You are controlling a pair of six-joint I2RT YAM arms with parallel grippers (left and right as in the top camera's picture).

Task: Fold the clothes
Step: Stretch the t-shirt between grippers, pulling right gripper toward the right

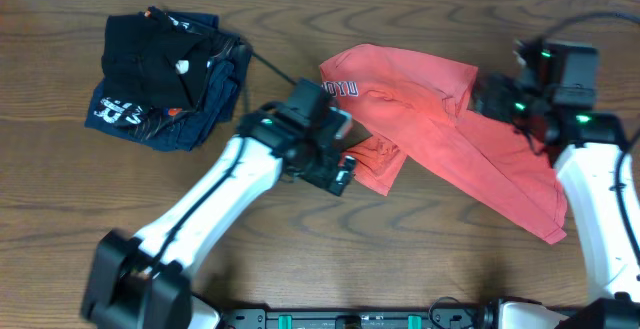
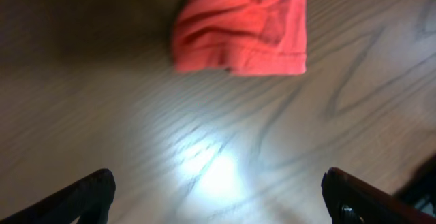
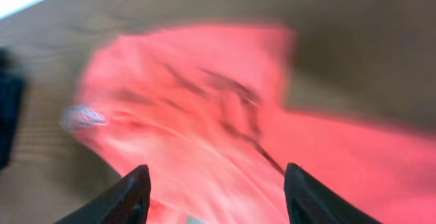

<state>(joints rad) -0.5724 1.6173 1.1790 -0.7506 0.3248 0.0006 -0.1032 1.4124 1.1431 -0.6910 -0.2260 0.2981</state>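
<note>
Loose creases [image 2: 262, 16] run behind the sleeve end [image 2: 238, 58]. The coral-red T-shirt will therefore gather into a long draped fold when I lift it with my left gripper.
The coral-red T-shirt [image 1: 440, 119] lies crumpled across the middle and right of the table, white lettering near its upper left edge. My left gripper [image 1: 340, 169] is open and empty, beside the shirt's lower left sleeve end [image 2: 242, 26], above bare wood. Its fingers [image 2: 218, 197] are wide apart. My right gripper [image 1: 492, 97] is open above the shirt's upper right part. In the right wrist view the red cloth [image 3: 225, 115] fills the frame between the open fingers [image 3: 216, 197]; nothing is held.
A pile of folded dark garments, black [image 1: 150, 54] on navy with white lettering [image 1: 125, 114], sits at the far left of the wooden table [image 1: 400, 249]. The left arm's own black cable loops over the pile's right edge.
</note>
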